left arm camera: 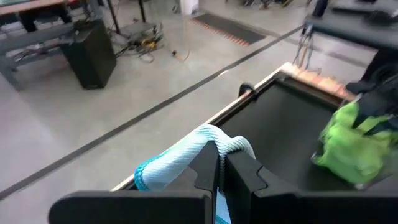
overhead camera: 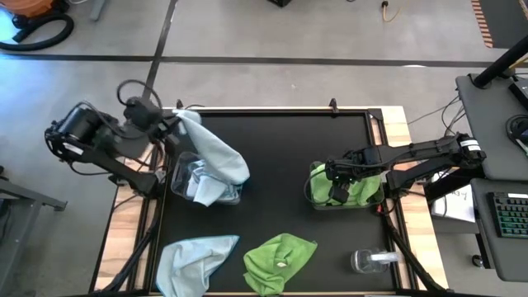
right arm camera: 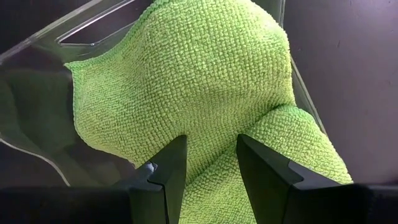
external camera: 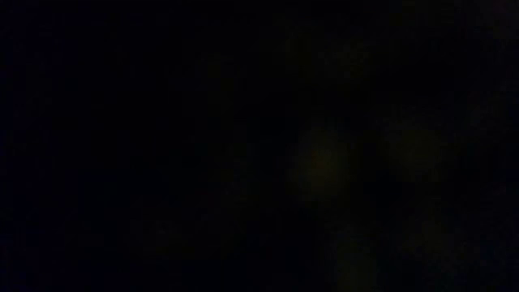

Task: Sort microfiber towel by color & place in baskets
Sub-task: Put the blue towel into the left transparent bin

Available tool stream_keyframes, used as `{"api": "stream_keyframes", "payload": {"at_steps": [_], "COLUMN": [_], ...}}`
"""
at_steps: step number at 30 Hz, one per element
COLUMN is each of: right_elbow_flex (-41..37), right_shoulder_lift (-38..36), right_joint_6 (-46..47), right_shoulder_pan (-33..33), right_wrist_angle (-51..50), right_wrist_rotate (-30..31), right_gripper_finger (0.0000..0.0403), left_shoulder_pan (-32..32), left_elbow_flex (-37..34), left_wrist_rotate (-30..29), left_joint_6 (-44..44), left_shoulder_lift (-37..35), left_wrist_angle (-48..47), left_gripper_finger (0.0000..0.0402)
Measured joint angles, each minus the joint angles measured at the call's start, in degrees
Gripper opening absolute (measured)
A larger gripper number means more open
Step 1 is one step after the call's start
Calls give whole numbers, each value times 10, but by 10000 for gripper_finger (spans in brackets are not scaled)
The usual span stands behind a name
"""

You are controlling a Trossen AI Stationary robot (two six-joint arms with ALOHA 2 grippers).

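The pale blue towel's upper end [overhead camera: 189,119] is high up beyond the clear basket in my left gripper, so I should swing back and lower that end of the towel into the basket [overhead camera: 204,183].
My left gripper [overhead camera: 175,125] [left arm camera: 221,155] is at the table's far left and is shut on a pale blue towel [overhead camera: 216,161], which hangs down over the left clear basket [overhead camera: 176,180]. My right gripper [overhead camera: 337,188] [right arm camera: 211,146] is open, pointing down at a lime green towel [right arm camera: 199,81] that lies bunched in the right clear basket [overhead camera: 314,203] [right arm camera: 37,59]. A second pale blue towel [overhead camera: 194,257] and a second green towel [overhead camera: 280,260] lie crumpled by the table's near edge. The low view is dark. My left gripper pinches a bunched fold at the upper end of the pale blue towel [left arm camera: 214,138] between its two fingers; a ridge of cloth bulges out past the fingertips. The towel hangs slack below, and its lower part [overhead camera: 210,191] rests on the left basket. My right gripper's open fingers [right arm camera: 171,162] stand right at the green towel's surface; I cannot tell whether they touch it.
A small clear round container [overhead camera: 373,261] lies at the table's near right corner. The black mat [overhead camera: 280,157] between the two baskets is bare. Wooden table edges show on both sides, and a desk with a keyboard [overhead camera: 507,219] stands to the right.
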Motion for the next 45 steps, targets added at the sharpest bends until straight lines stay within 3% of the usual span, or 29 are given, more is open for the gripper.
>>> {"api": "stream_keyframes", "payload": {"at_steps": [8,17,22,25,28,38,45], "right_elbow_flex": [0,0,0,0,0,0,0], "right_shoulder_lift": [0,0,0,0,0,0,0], "right_joint_6": [14,14,27,28,28,28,28], "right_shoulder_pan": [0,0,0,0,0,0,0], "right_wrist_angle": [0,0,0,-1,-1,-1,-1], "right_wrist_rotate": [0,-1,-4,-13,-17,-17,-17], "right_gripper_finger": [137,137,137,137,137,137,137], "left_shoulder_pan": [-6,-22,-42,-52,-55,-60,-62], "left_elbow_flex": [111,158,218,259,290,252,147], "left_wrist_rotate": [8,121,136,136,136,155,219], "left_joint_6": [89,103,125,128,68,24,-17], "left_shoulder_lift": [33,71,97,107,112,83,78], "left_wrist_angle": [35,28,26,0,-67,-63,-63], "left_gripper_finger": [0,0,0,0,0,0,0]}}
